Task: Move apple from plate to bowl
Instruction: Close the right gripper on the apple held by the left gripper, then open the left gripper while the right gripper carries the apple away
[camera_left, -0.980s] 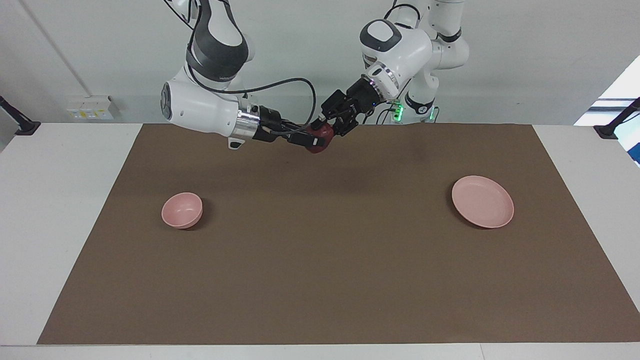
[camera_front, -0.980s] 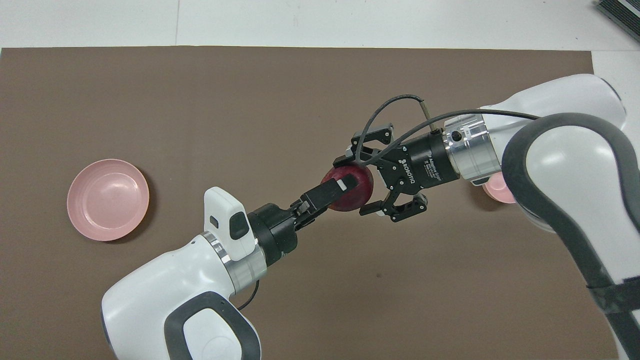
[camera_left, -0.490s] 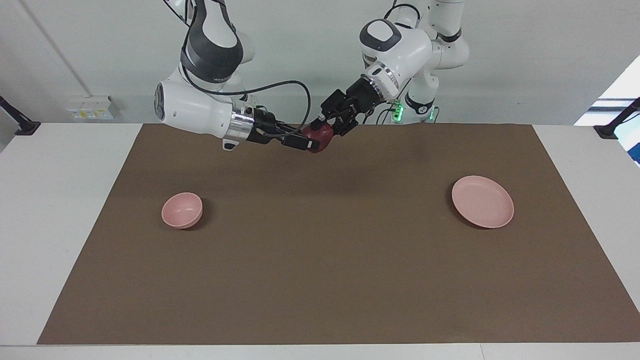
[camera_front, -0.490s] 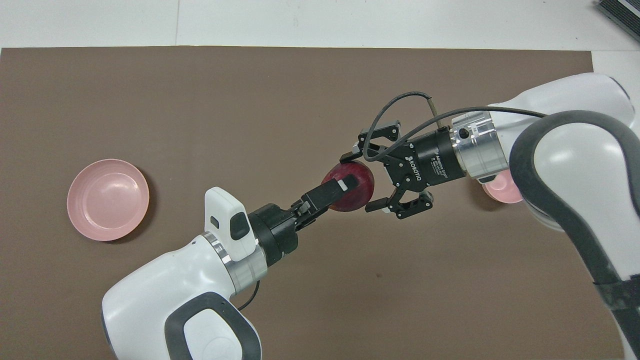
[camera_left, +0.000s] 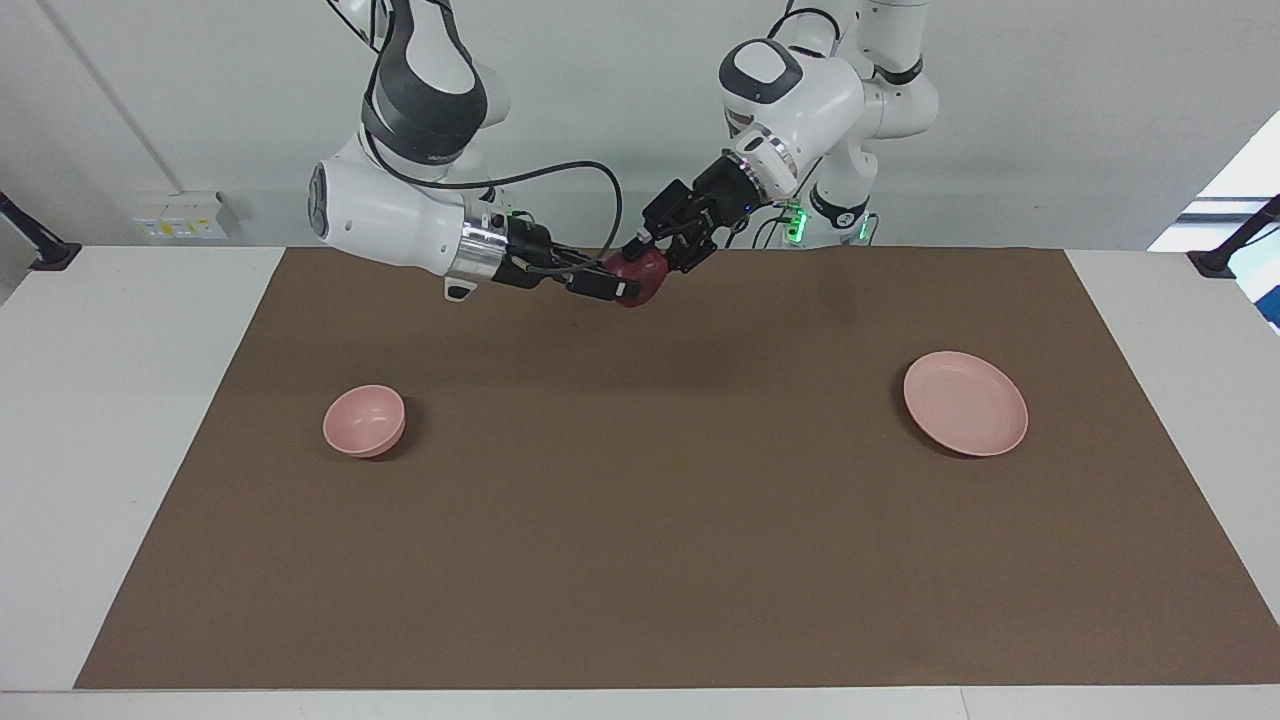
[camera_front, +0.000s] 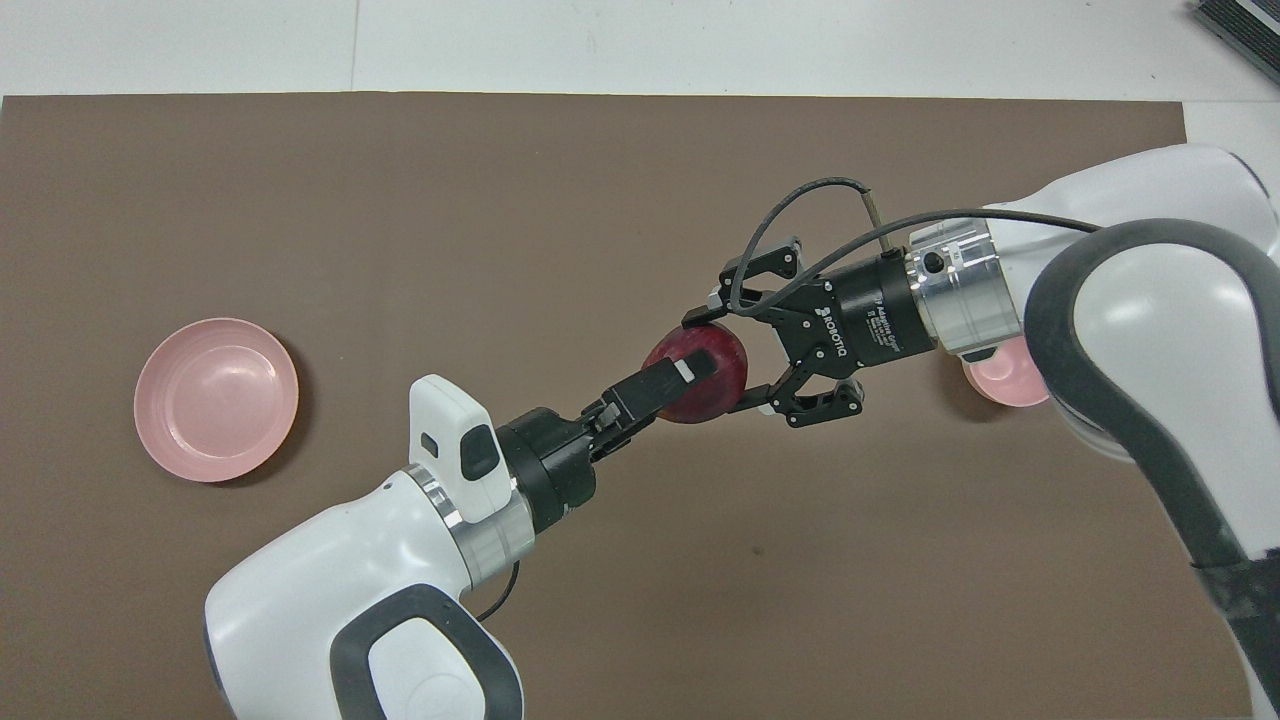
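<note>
Both my grippers are holding the dark red apple (camera_front: 725, 386), so my left gripper should open and move away before my right gripper carries the apple to the pink bowl (camera_left: 363, 420).
The dark red apple (camera_left: 640, 276) (camera_front: 716, 368) hangs in the air over the middle of the mat, between plate and bowl. My left gripper (camera_left: 648, 262) (camera_front: 685, 385) is shut on it. My right gripper (camera_left: 612, 285) (camera_front: 721, 360) meets it from the bowl's side, and its fingers have closed against the apple's sides. The pale pink plate (camera_left: 965, 402) (camera_front: 216, 398) lies bare toward the left arm's end. The small pink bowl (camera_left: 364, 420) stands toward the right arm's end; in the overhead view the bowl (camera_front: 1000, 378) is mostly hidden under the right arm.
A brown mat (camera_left: 640, 540) covers most of the white table (camera_left: 120, 420). Only the plate and the bowl stand on it. Both arms reach in over the mat's edge nearest the robots.
The right gripper drew back slightly toward the bowl's side, then narrowed its fingers onto the apple. The left gripper and the apple have barely moved.
</note>
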